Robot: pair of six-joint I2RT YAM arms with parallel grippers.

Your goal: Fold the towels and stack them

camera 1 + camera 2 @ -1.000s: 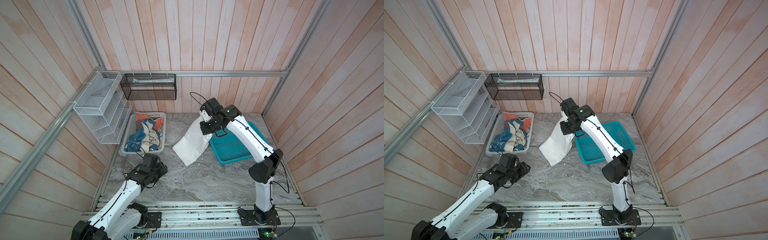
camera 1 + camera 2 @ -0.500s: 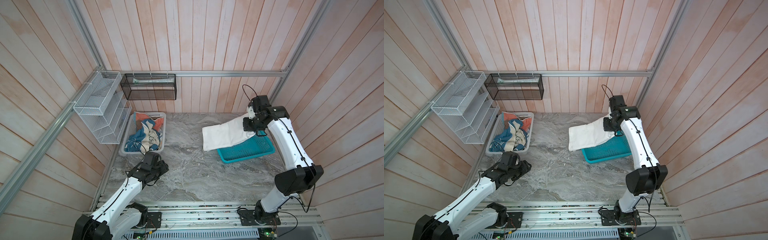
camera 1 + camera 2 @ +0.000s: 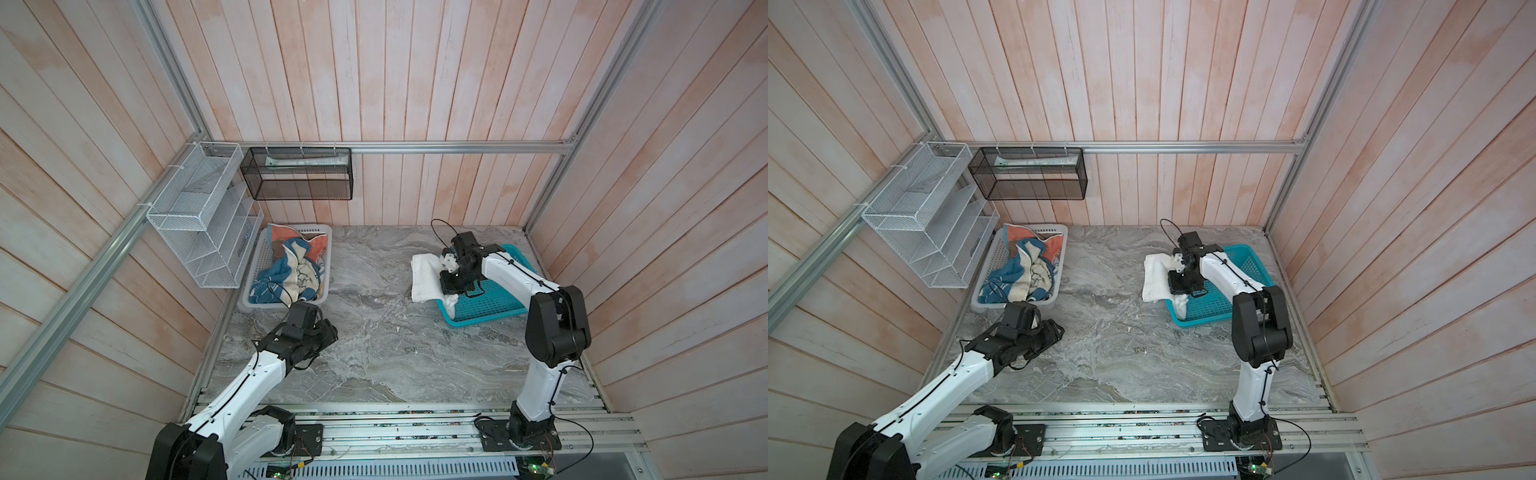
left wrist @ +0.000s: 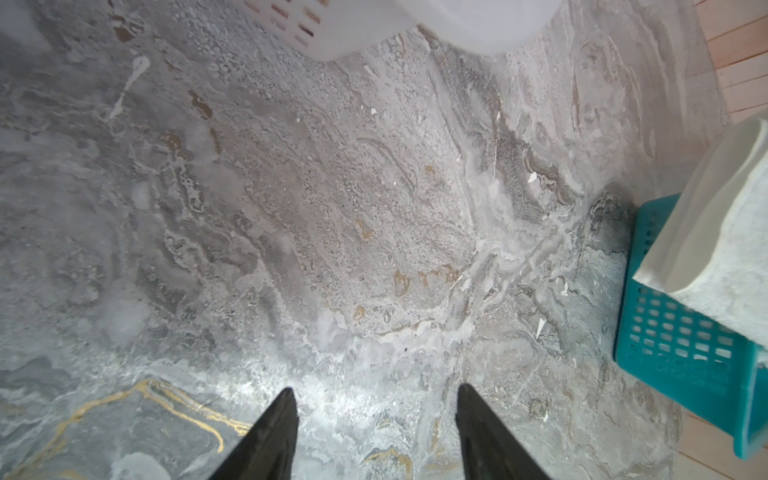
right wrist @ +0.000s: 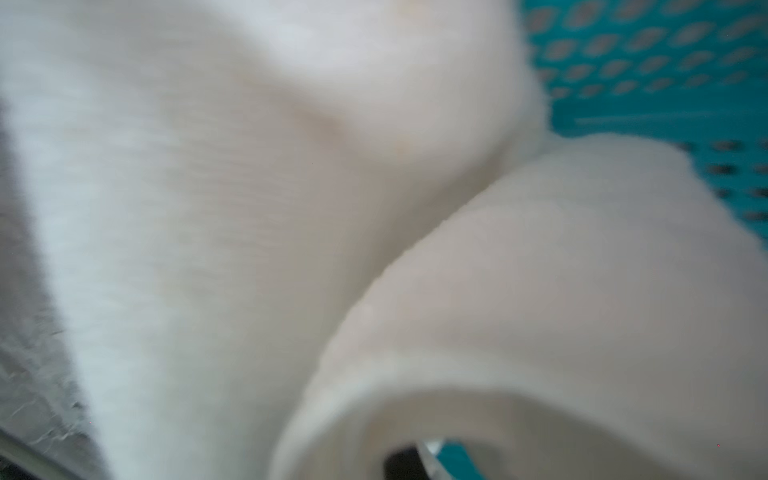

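Note:
Half of the white towel (image 3: 426, 278) is outside the teal basket. Next, my left gripper takes hold of the basket's near corner (image 3: 453, 321) and pulls the basket under the towel.
A plain white towel (image 3: 424, 276) (image 3: 1154, 276) hangs from my right gripper over the left rim of the teal basket (image 3: 490, 318) (image 3: 1246, 257), its free end clear of the marble table. My right gripper (image 3: 451, 291) (image 3: 1179, 291) is low at that rim, shut on the white towel. In the right wrist view the white towel (image 5: 249, 208) fills the frame and hides the jaws. The other towels (image 3: 291, 266) (image 3: 1021, 270), blue, cream and coral-orange, are heaped in the white basket (image 3: 286, 305) (image 3: 1017, 305). My left gripper (image 3: 330, 332) (image 3: 1059, 328) (image 4: 376, 399) stands open and holds nothing, over bare table beside the white basket.
A white wire rack (image 3: 199, 220) and a black mesh basket (image 3: 299, 178) hang on the back-left walls. Wooden walls close in three sides. Marble table (image 3: 374, 332) lies between the two baskets. The left wrist view shows the teal basket (image 4: 681, 345) with the white towel (image 4: 715, 232) on it.
My right arm carried the hanging white towel from the table's middle to the right and lowered it onto the teal basket's left rim. The left arm barely moved.

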